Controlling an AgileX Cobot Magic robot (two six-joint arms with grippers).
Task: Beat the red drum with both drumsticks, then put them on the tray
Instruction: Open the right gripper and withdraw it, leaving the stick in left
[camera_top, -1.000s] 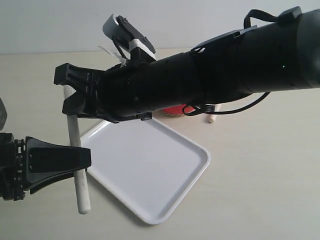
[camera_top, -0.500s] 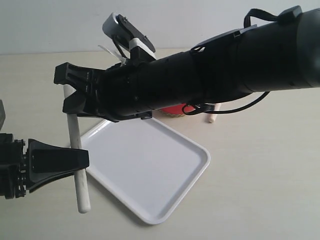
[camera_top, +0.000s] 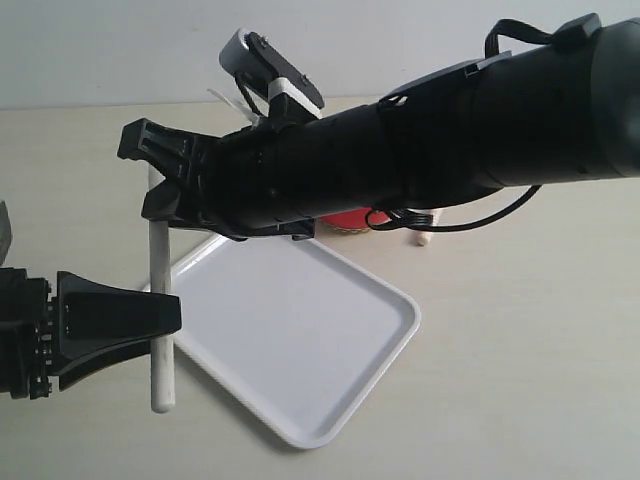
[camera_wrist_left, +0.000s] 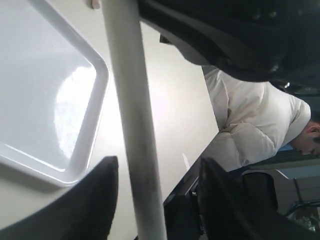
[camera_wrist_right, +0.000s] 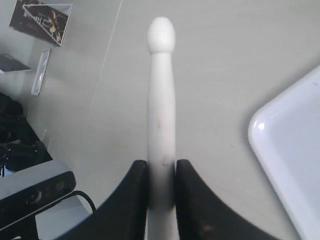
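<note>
Next, my left gripper closes its fingers, which stand open around the drumstick's lower end (camera_top: 162, 368), before my right gripper opens and goes for the second drumstick (camera_top: 425, 237).
My right gripper (camera_top: 148, 175) reaches across to the left and is shut on one pale drumstick (camera_top: 158, 270), which hangs down past the white tray's (camera_top: 300, 330) left corner. In the right wrist view the jaws (camera_wrist_right: 161, 164) pinch that drumstick (camera_wrist_right: 161, 100), rounded tip pointing away. My left gripper (camera_top: 176, 319) sits lower along the same stick. In the left wrist view its jaws (camera_wrist_left: 157, 165) stand apart, with the drumstick (camera_wrist_left: 132, 100) between them and gaps on both sides. The red drum (camera_top: 350, 218) is mostly hidden behind the right arm. The second drumstick's tip (camera_top: 422, 238) shows beside it.
The tray's rim also shows in both wrist views (camera_wrist_left: 97, 100) (camera_wrist_right: 270, 150). The right arm (camera_top: 450, 130) spans the back of the table above the drum. A person in a white jacket (camera_wrist_left: 250, 120) sits beyond the table edge.
The right gripper moved a little right and up with the drumstick, which now hangs more upright and slightly higher. The left gripper has stayed almost in place.
</note>
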